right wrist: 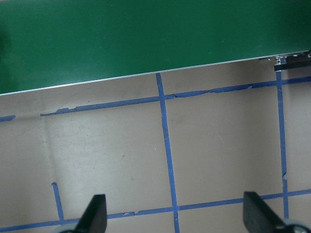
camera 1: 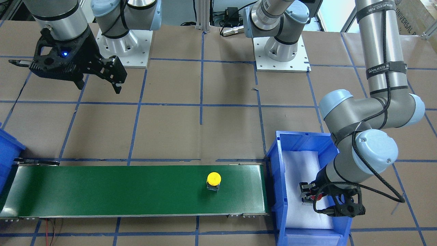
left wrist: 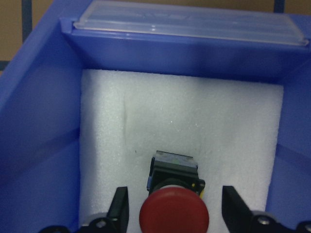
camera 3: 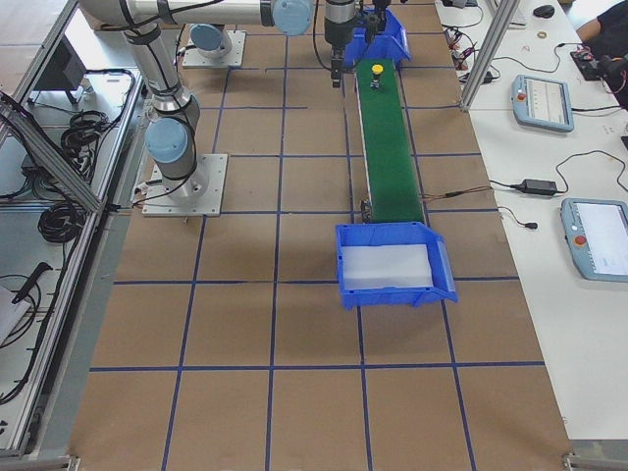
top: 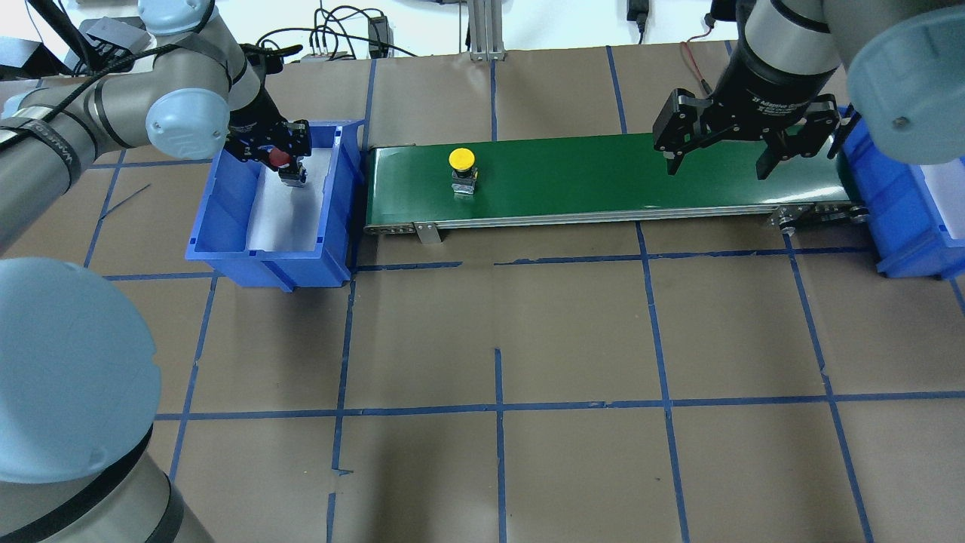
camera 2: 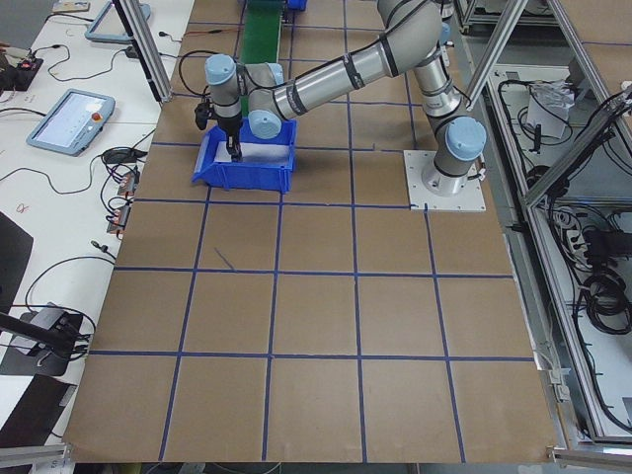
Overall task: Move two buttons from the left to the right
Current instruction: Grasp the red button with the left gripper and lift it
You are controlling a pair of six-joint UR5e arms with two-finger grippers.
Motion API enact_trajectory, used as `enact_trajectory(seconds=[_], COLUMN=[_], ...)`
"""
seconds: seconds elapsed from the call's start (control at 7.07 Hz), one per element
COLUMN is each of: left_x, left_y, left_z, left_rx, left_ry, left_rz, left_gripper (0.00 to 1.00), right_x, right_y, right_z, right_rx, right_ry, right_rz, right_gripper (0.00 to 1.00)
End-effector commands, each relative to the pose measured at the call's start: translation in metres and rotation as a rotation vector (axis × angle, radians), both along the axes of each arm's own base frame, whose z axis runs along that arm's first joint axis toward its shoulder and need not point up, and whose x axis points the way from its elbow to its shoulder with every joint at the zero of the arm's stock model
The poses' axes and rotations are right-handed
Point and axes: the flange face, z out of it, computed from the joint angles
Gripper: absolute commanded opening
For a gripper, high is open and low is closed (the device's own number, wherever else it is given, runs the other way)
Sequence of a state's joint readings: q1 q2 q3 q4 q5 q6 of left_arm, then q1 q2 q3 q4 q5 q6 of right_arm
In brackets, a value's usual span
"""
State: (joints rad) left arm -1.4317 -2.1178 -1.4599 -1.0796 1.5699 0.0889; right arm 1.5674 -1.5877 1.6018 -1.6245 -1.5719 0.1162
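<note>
My gripper will set the red button (camera 1: 318,197) near the left end of the green conveyor belt, behind the yellow button (camera 1: 213,180) that stands upright, so the red button should ride along upright.
The red-capped button (left wrist: 174,216) stands on white foam inside the left blue bin (top: 226,226). My left gripper (left wrist: 177,213) is down in that bin, open, with one finger on each side of the red button (top: 280,157) and a gap on both sides. It also shows in the front view (camera 1: 312,196). The yellow-capped button (top: 461,170) stands upright on the green conveyor belt (top: 603,177), near its left end, and shows in the front view too (camera 1: 214,181). My right gripper (top: 716,170) is open and empty, high up near the belt's right end.
A second blue bin (top: 897,219) stands at the belt's right end. The right wrist view shows the belt's edge (right wrist: 146,39) and brown paper with blue tape lines below my open right gripper (right wrist: 176,218). The left bin's walls (left wrist: 39,145) close in around the left gripper.
</note>
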Motion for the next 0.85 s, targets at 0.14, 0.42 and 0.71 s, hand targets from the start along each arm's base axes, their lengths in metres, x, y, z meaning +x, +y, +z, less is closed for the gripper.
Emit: enact_trajectory(seconds=[0.14,0.42,0.71], left_x=[-0.004,-0.031,-0.087], left_y=[0.023,0.069,0.073], left_z=[0.069,0.149,0.152], left_rx=[-0.026,-0.020,-0.045], left_ry=[-0.005,0.011,0.036], left_rz=[0.016,0.016,0.004], left_gripper=[0.36,0.37,0.37], right_x=[-0.002,0.001,-0.001], right_y=[0.000,0.000,0.000], right_z=[-0.001,0.000,-0.001], right_rx=[0.003,0.000,0.003], right_ry=[0.000,0.000,0.000], right_rz=[-0.003,0.003,0.000], right_gripper=[1.00,1.00,1.00])
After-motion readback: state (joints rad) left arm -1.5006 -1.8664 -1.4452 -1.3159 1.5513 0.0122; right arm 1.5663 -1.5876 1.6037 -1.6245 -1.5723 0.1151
